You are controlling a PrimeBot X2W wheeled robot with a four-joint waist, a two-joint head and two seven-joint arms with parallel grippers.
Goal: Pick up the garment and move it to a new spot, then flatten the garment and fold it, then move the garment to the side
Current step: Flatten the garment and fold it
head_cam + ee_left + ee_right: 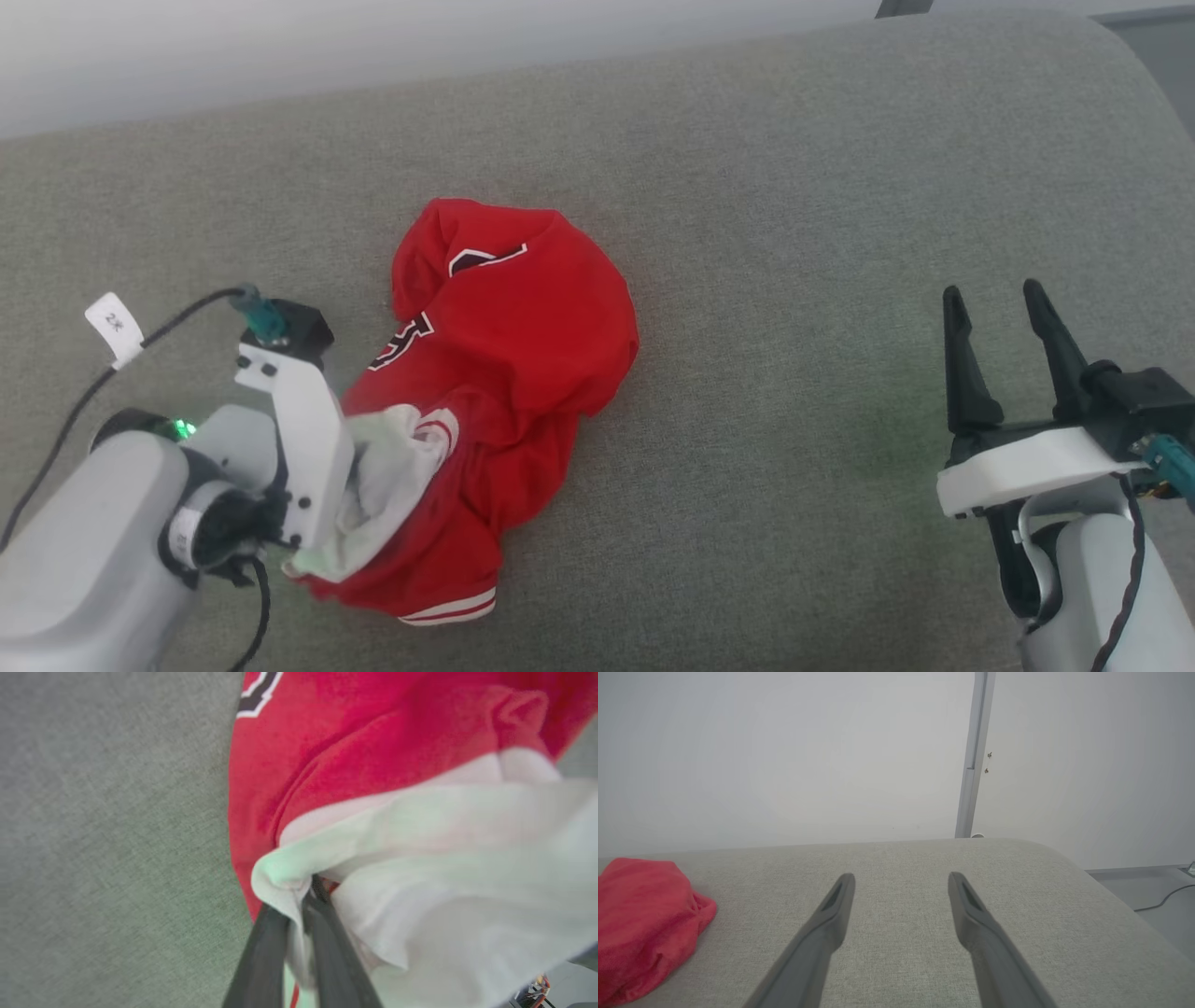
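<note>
I expect more white cloth to be hidden underneath when I lift the fold of the red cloth, because the red cloth (532, 330) is bunched up over itself next to the white sleeve (386, 465).
The garment (523, 327), a bright red shirt with a white sleeve and striped trim, lies crumpled left of centre on the grey padded surface (794, 233). In the left wrist view my left gripper (310, 891) is shut on a fold of the white sleeve (444, 868), with red cloth (373, 742) beyond it. From the head, that arm's white bracket (299, 439) sits at the shirt's left edge and hides the fingers. My right gripper (991, 291) hovers open and empty far to the right. Its wrist view shows the spread gripper (901, 877) and the garment (640, 914) at far left.
The grey surface's rounded far edge (1017, 842) meets a pale wall with a vertical grey post (973, 765). A cable (1162, 900) lies on the floor past the right edge. A black cable with a white tag (114, 327) trails from my left wrist.
</note>
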